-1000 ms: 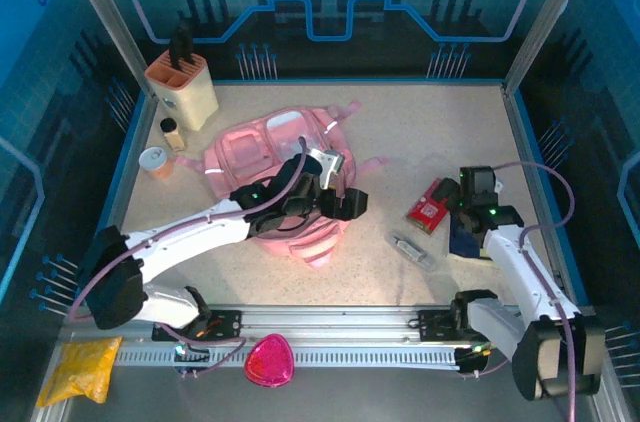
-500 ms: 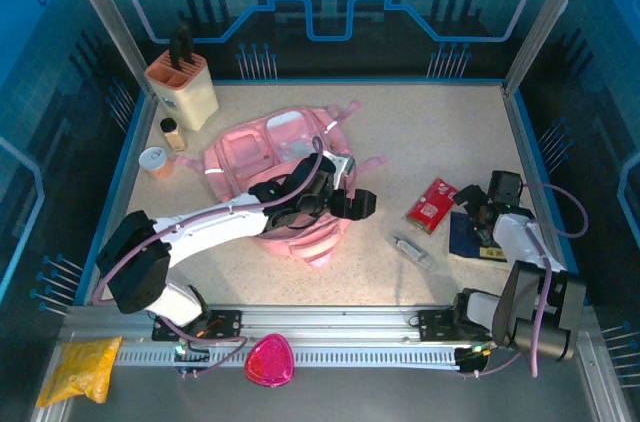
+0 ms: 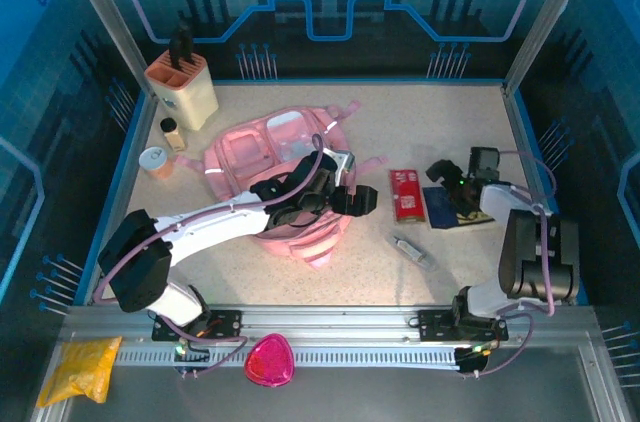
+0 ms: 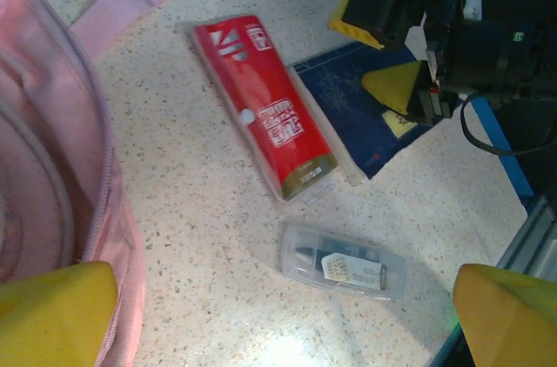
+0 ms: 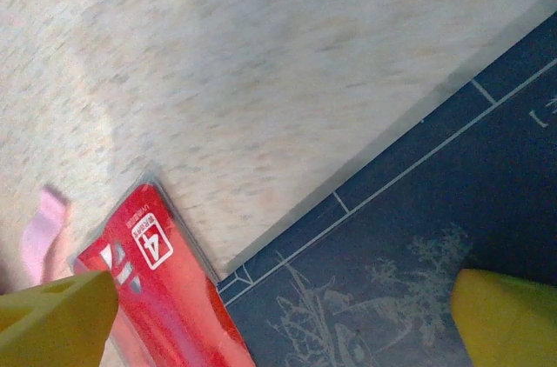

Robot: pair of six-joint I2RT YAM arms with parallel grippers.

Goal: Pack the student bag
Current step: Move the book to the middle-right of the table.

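The dark blue booklet lies crosswise past the red packet (image 3: 407,195), far from my left gripper, so my right gripper first needs to turn and slide the booklet (image 3: 439,212) nearer.
The student bag (image 3: 262,154), a large pink backpack, lies left of the table's centre; its zipped edge and a strap show in the left wrist view (image 4: 48,167). My left gripper (image 3: 352,188) hovers open at the bag's right edge, nothing between its yellow fingertips (image 4: 278,319). Right of it lie a red packet (image 3: 405,194) (image 4: 265,115), a dark blue booklet (image 3: 458,212) (image 4: 348,106) and a clear plastic case (image 3: 412,250) (image 4: 344,264). My right gripper (image 3: 447,182) (image 5: 283,319) stands open low over the booklet (image 5: 418,254), close to the red packet (image 5: 170,302).
A knife block (image 3: 182,88), a small bottle (image 3: 170,132) and a cup (image 3: 157,160) stand at the back left. A magenta pouch (image 3: 269,362) and a yellow bag (image 3: 80,370) lie by the front rail. Blue walls edge the table.
My right arm has swung left to the booklet. The red packet and the booklet have shifted left, and the packet has turned upright. The left gripper has edged slightly right.
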